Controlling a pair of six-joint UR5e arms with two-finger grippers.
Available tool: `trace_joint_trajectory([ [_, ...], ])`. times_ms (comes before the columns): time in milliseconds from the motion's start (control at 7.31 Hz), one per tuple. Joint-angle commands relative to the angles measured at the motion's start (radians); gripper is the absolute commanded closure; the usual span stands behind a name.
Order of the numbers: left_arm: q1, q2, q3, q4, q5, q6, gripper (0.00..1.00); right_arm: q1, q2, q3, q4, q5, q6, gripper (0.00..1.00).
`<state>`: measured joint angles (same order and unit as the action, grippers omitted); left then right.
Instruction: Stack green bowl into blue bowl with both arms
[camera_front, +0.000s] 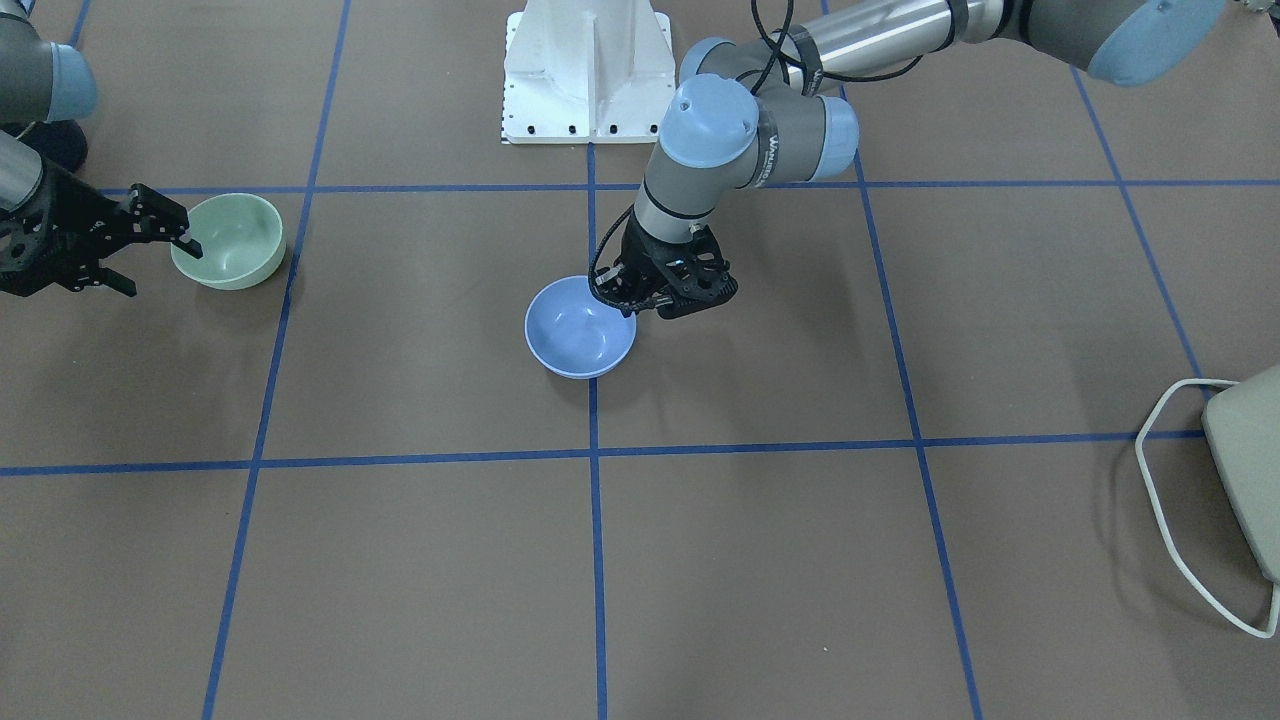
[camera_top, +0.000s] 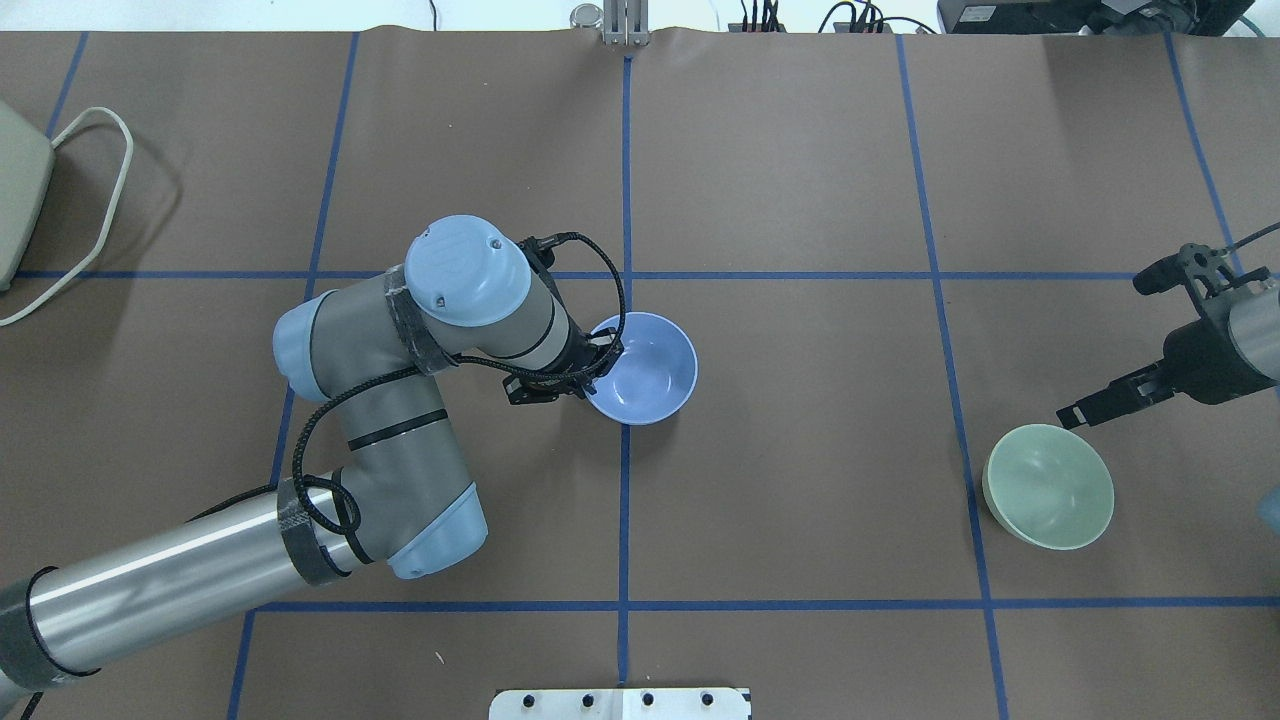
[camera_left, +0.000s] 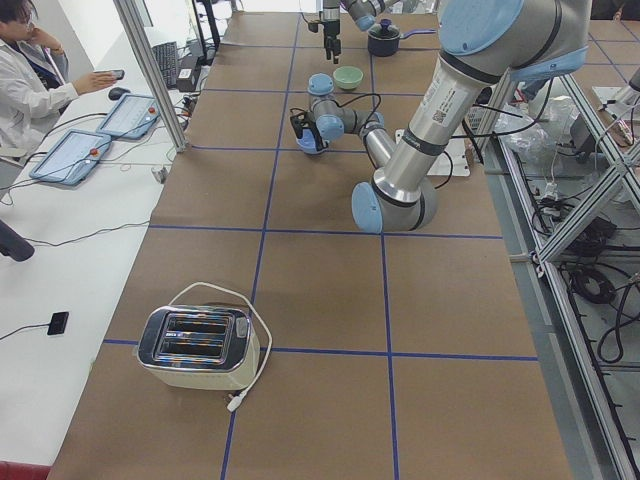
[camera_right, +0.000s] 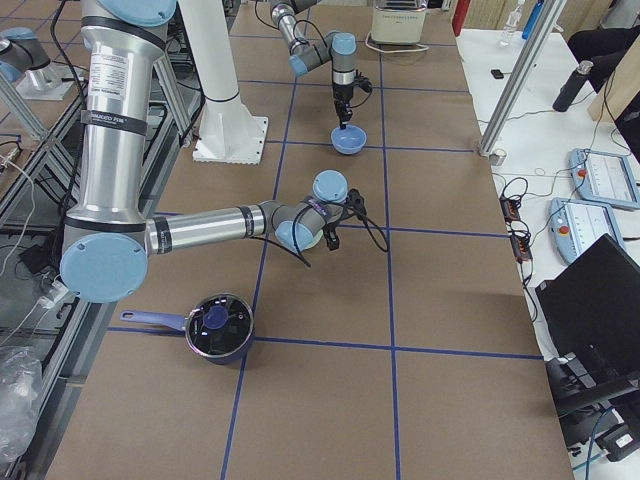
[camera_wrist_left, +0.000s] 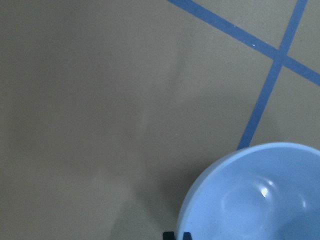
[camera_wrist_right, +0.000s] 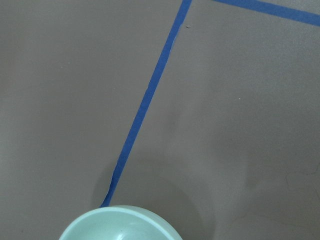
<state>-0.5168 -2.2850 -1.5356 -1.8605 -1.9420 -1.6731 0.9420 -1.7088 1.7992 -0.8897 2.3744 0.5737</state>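
The green bowl (camera_front: 236, 241) has the same wide flare as the empty blue bowl (camera_front: 581, 328), so the green bowl will sit deep inside it, with the rims nearly meeting, when the robot lowers it.
The blue bowl (camera_top: 643, 367) stands near the table's middle, on a blue tape line. My left gripper (camera_top: 592, 366) is shut on its near-left rim; in the left wrist view the fingertips (camera_wrist_left: 170, 235) pinch the rim of the blue bowl (camera_wrist_left: 260, 200). The green bowl (camera_top: 1048, 485) sits far to the right, apart from the blue one. My right gripper (camera_top: 1115, 345) is open wide beside it, with its fingertips still higher than the rim of the green bowl (camera_front: 232, 242). The right wrist view shows only the green bowl's edge (camera_wrist_right: 120, 225).
A toaster (camera_front: 1245, 470) with a white cord stands at the table's left end. A dark lidded pot (camera_right: 218, 326) sits near the right end. The white pedestal (camera_front: 588, 70) is at the robot's side. Operators' desks lie beyond the far edge.
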Motion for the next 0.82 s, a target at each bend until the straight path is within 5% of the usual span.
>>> trace_joint_trajectory([
  [0,-0.002,0.002,-0.011,-0.002,0.000,0.012,0.53,-0.023,-0.008,-0.003,0.000,-0.001,0.000,0.03],
  [411,-0.023,0.009,-0.053,0.000,0.000,0.018,0.42,-0.109,-0.034,-0.006,0.000,-0.088,-0.011,0.07],
  [684,-0.032,0.009,-0.069,0.001,-0.003,0.023,0.40,-0.109,-0.041,-0.004,0.000,-0.090,-0.012,0.19],
])
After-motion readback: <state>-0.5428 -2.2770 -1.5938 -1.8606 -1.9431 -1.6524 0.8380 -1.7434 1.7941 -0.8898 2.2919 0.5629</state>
